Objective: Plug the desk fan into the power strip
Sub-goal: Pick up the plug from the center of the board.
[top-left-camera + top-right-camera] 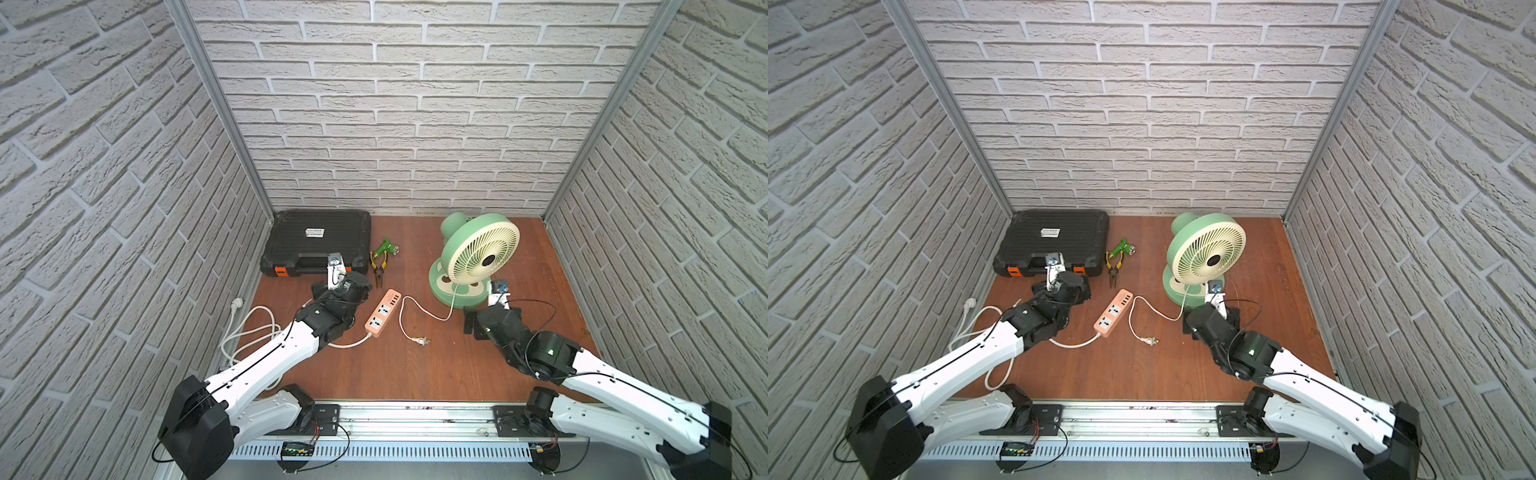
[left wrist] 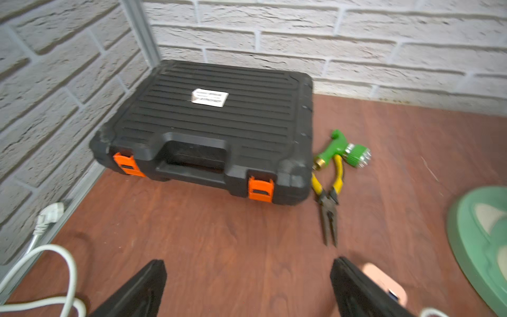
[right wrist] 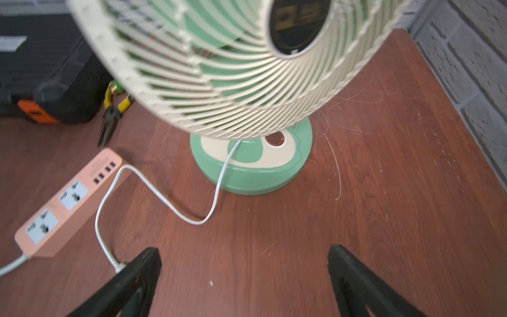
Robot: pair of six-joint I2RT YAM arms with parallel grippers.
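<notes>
Next, my right gripper moves away from the fan's base and raises the cord [image 1: 404, 330] behind the plug toward my left gripper, because the plug [image 1: 420, 340] is lying flat next to the power strip.
The mint-green desk fan [image 1: 478, 253] [image 1: 1208, 257] stands upright at the back right, and its cream grille fills the upper middle of the right wrist view [image 3: 247, 68]. Its thin white cord [image 1: 415, 305] [image 3: 153, 186] loops forward and ends in a small plug [image 1: 422, 341] [image 1: 1150, 341] that lies loose on the wooden floor. To the left of that loop lies the peach-pink power strip [image 1: 383, 311] [image 1: 1113, 311] [image 3: 65, 203], with nothing in its sockets. My left gripper [image 2: 249, 260] [image 1: 343, 291] is open and empty, just left of the strip. My right gripper [image 3: 244, 248] [image 1: 492, 316] is open and empty too, in front of the fan's base.
A black toolcase [image 1: 318, 243] with orange latches sits in the back left corner. Yellow-handled pliers [image 1: 379, 266] and a green hose nozzle [image 1: 388, 248] lie beside it. The strip's thick white cable [image 1: 249, 328] coils along the left wall. Brick walls enclose three sides.
</notes>
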